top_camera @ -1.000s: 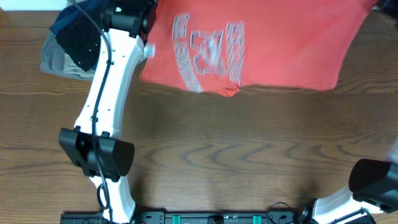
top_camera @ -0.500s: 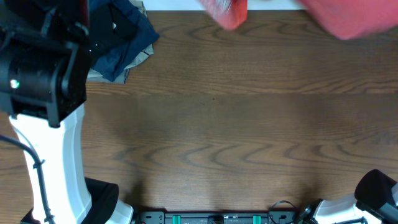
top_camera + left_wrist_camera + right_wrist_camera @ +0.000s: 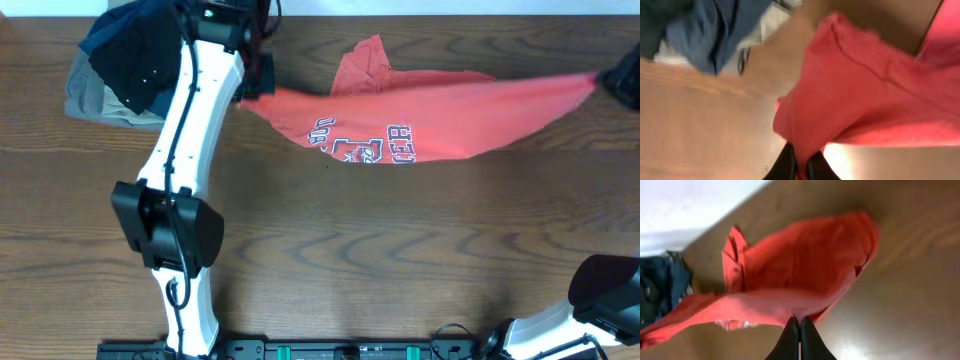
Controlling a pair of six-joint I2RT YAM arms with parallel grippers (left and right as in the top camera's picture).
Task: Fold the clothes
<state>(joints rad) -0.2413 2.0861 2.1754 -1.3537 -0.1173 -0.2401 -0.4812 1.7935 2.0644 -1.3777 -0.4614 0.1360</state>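
The coral-red T-shirt is stretched out beside the garment pile (image 3: 135,65), so my left gripper should pull its end back toward the open front of the table (image 3: 265,280) and lay it flat.
The coral-red T-shirt (image 3: 430,105) hangs stretched between my two grippers above the far half of the table, its white-outlined lettering facing the front. My left gripper (image 3: 256,88) is shut on the shirt's left end; in the left wrist view the cloth (image 3: 860,95) is pinched between the fingers (image 3: 801,162). My right gripper (image 3: 612,80) is at the far right edge, shut on the other end; in the right wrist view the fingers (image 3: 799,330) pinch the shirt's edge (image 3: 800,275). One sleeve sticks up at the far side.
A pile of dark navy, black and khaki folded garments (image 3: 125,60) lies at the far left corner, just beside my left arm (image 3: 185,150); it also shows in the left wrist view (image 3: 705,30). The brown wooden table (image 3: 380,250) spreads out under the shirt.
The shirt was swung up and mostly out of view half a second ago. Now it is back down, pulled taut and narrower between both grippers, with the lettering lower and turned.
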